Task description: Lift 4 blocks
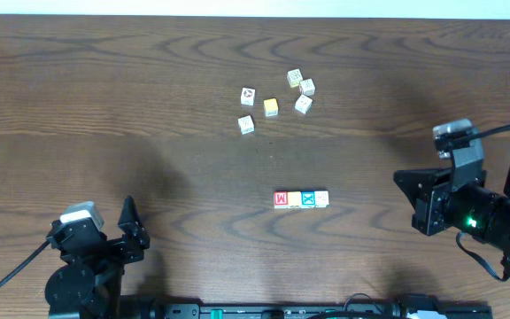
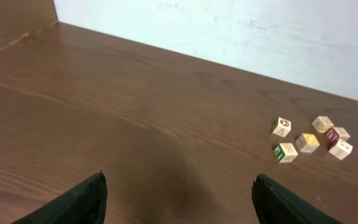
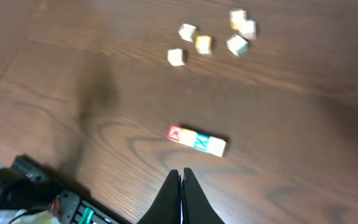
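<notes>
The robot's right gripper is high up and crooked to the row of blocks (image 3: 197, 140), so it should move back, straighten and come down beside the whitish block's end (image 1: 328, 199).
The blocks lie in a tight row on the table: a red block (image 1: 281, 199) with a white letter, a yellow-orange block (image 1: 294, 198), a blue block (image 1: 308, 199) with a white X, and a whitish block (image 1: 321, 198). In the right wrist view the row runs from the red block (image 3: 176, 133) to the whitish block (image 3: 217, 147). My right gripper (image 3: 181, 171) is shut and empty, well to the right of that row. At the near left, far from the row, my left gripper (image 2: 179, 186) is open and holds nothing. The row is out of the left wrist view.
Several loose cubes are scattered farther back, among them a pale yellow cube (image 1: 271, 107) and whitish picture cubes (image 1: 248, 95). The left wrist view shows the same cluster (image 2: 307, 142) at its right. The right arm (image 1: 467, 208) stands at the table's right side.
</notes>
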Controlling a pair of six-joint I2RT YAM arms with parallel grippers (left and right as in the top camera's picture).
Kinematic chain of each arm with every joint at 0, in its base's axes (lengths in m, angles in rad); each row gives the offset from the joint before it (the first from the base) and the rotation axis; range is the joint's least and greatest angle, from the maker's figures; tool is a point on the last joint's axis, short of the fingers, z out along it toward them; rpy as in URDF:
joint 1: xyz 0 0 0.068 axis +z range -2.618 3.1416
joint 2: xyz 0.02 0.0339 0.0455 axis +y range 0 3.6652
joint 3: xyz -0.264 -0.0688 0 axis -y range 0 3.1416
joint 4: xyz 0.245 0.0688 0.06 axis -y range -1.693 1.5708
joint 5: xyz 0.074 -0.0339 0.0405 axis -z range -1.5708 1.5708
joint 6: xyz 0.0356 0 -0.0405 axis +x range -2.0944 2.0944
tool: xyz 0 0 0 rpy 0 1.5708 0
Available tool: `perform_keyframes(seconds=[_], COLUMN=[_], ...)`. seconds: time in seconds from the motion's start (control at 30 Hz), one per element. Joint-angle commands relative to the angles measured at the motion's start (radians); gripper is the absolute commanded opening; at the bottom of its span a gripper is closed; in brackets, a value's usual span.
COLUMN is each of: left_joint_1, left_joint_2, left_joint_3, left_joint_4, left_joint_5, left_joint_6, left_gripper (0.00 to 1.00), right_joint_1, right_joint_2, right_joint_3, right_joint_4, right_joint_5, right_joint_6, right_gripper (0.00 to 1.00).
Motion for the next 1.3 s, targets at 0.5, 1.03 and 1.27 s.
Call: perform_keyframes(seconds=[0.5, 1.03, 1.27], left_joint_1=[-0.001, -0.001, -0.001], left_joint_2=[0.001, 0.001, 0.001], left_joint_3=[0.019, 0.018, 0.018], left_joint_4=[-0.071, -0.075, -0.075], left_joint_5=[-0.039, -0.039, -0.04], left_joint_6=[0.016, 0.01, 0.01], left_gripper=[0.75, 0.75, 0.75], right_joint_1=[-0.245, -0.225, -0.225], right_joint_2=[0.205, 0.232, 0.143], right_joint_3=[0.039, 0.095, 0.135], right_joint_4=[-0.233, -0.254, 0.045], right_joint_5=[-0.439, -0.346, -0.295], right_joint_6=[-0.277, -0.244, -0.041], right_gripper=[0.01, 0.01, 0.01])
